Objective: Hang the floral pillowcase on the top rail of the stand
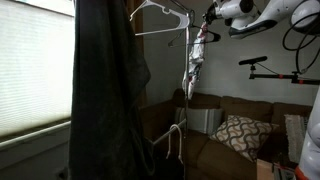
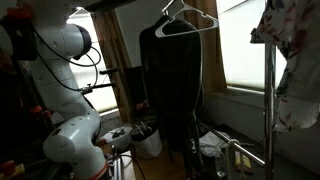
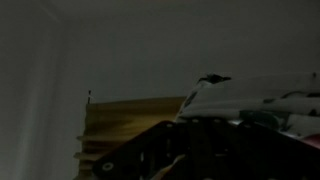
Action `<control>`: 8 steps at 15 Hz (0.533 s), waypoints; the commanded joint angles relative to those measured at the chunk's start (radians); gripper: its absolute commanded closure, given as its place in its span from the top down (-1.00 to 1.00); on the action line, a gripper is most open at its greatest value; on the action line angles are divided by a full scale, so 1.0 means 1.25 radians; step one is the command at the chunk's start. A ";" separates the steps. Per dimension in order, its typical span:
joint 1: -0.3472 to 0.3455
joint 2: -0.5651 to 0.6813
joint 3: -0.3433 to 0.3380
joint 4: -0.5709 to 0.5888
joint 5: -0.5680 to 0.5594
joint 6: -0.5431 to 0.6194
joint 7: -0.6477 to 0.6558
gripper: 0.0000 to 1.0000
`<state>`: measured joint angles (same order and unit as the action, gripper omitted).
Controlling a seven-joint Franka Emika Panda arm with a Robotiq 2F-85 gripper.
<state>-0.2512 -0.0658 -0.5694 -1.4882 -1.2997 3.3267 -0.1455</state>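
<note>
The robot's gripper should pull the floral pillowcase away and raise it higher before bringing it over the top rail, because the pillowcase hangs low against the stand's pole (image 2: 270,50).
The floral pillowcase (image 1: 197,58) hangs as a long narrow strip beside the stand's vertical pole (image 1: 186,75). Its top is at my gripper (image 1: 208,22), which is high up near the top rail (image 1: 165,31). In an exterior view the pillowcase (image 2: 289,45) drapes down at the upper right, by the pole (image 2: 268,110); the gripper is out of that frame. In the dark wrist view pale cloth (image 3: 250,98) lies right against the jaws (image 3: 200,135), which look shut on it.
A dark garment (image 1: 105,90) hangs on the stand, and also shows behind a white hanger (image 2: 175,70). An empty white hanger (image 1: 160,14) sits on the rail. A brown sofa with a patterned cushion (image 1: 240,135) is behind. The robot base (image 2: 70,140) stands near a window.
</note>
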 commanded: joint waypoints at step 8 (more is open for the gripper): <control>-0.097 0.075 0.054 0.109 0.145 0.017 -0.070 -0.99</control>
<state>-0.3165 -0.0345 -0.5069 -1.4521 -1.1946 3.3255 -0.1960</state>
